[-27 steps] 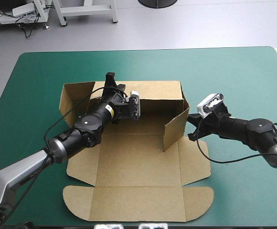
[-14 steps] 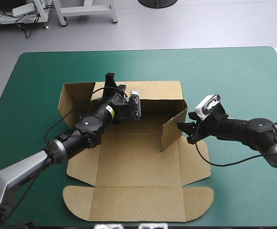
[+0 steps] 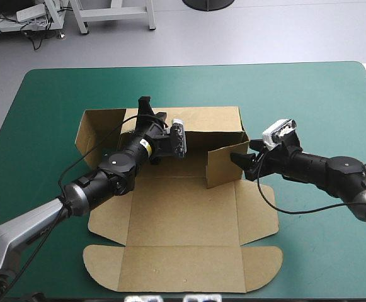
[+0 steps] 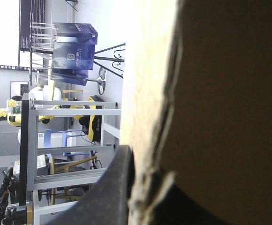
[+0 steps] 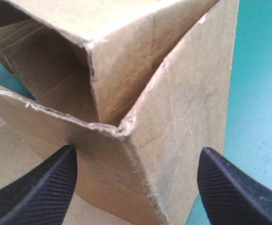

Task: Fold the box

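Note:
My gripper is to lift the side of the box, and the lid panel with rounded ears point(image 3: 183, 269) will come along behind, because it joins the box along a crease point(image 3: 183, 245).
The brown box point(image 3: 183, 214) lies open on the teal-green cover, its back wall point(image 3: 211, 119) raised. My left gripper point(image 3: 146, 108) reaches over the box floor and is shut on that wall's top edge. In the left wrist view, brown board point(image 4: 220, 93) fills the space beside one black finger point(image 4: 114, 187). The right side flap point(image 3: 223, 165) stands upright and is swung inward. My right gripper point(image 3: 242, 163) is open at that flap. In the right wrist view, the box's corner point(image 5: 173, 117) stands between the spread fingers of the right gripper point(image 5: 138, 152).
The lid panel with rounded ears point(image 3: 183, 267) lies flat near the table's front edge. A loose side flap point(image 3: 97, 126) sticks out at the back left. Bare teal-green cover point(image 3: 321, 94) stretches to the right and behind the box.
My right gripper has opened and moved left toward the box. The right flap has swung further inward. The left arm has stayed on the back wall.

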Robot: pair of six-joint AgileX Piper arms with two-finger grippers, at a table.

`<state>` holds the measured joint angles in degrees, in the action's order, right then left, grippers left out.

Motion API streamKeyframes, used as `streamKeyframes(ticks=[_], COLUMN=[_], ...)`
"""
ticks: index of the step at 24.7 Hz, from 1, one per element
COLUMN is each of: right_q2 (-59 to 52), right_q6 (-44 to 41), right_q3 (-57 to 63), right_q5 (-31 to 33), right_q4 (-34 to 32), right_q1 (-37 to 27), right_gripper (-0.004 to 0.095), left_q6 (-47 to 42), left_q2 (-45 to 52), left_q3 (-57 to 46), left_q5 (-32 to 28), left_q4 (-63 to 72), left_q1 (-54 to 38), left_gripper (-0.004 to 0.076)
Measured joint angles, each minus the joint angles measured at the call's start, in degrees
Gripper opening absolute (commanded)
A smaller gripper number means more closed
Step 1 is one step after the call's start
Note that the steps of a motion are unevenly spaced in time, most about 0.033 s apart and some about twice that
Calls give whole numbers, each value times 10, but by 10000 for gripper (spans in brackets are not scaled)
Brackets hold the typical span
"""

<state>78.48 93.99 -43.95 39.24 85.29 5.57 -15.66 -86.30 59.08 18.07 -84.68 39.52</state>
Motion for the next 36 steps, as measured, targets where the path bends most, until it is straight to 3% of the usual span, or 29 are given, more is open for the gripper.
streamKeyframes(ticks=[7,14,16,20,24,32,36], right_q2=[0,0,0,4,18,24,24], right_q6=[14,9,9,2,-4,-7,-15], right_q3=[-1,-6,-6,-6,-7,-11,-11], right_q5=[-82,-114,-125,-117,-107,-131,-137], right_q4=[28,42,54,64,64,68,67], right_q1=[67,80,80,80,74,84,85], right_gripper=[670,668,592,280,86,-19,-19], left_q6=[-18,-22,-7,36,67,76,76], left_q2=[-11,-29,-30,-29,-27,-26,-25], left_q3=[8,46,47,52,52,52,52], left_q5=[37,71,71,71,79,91,100], left_q4=[-1,50,57,101,118,125,128], left_q1=[21,41,41,41,48,53,59], left_gripper=[-8,0,0,0,0,12,148])
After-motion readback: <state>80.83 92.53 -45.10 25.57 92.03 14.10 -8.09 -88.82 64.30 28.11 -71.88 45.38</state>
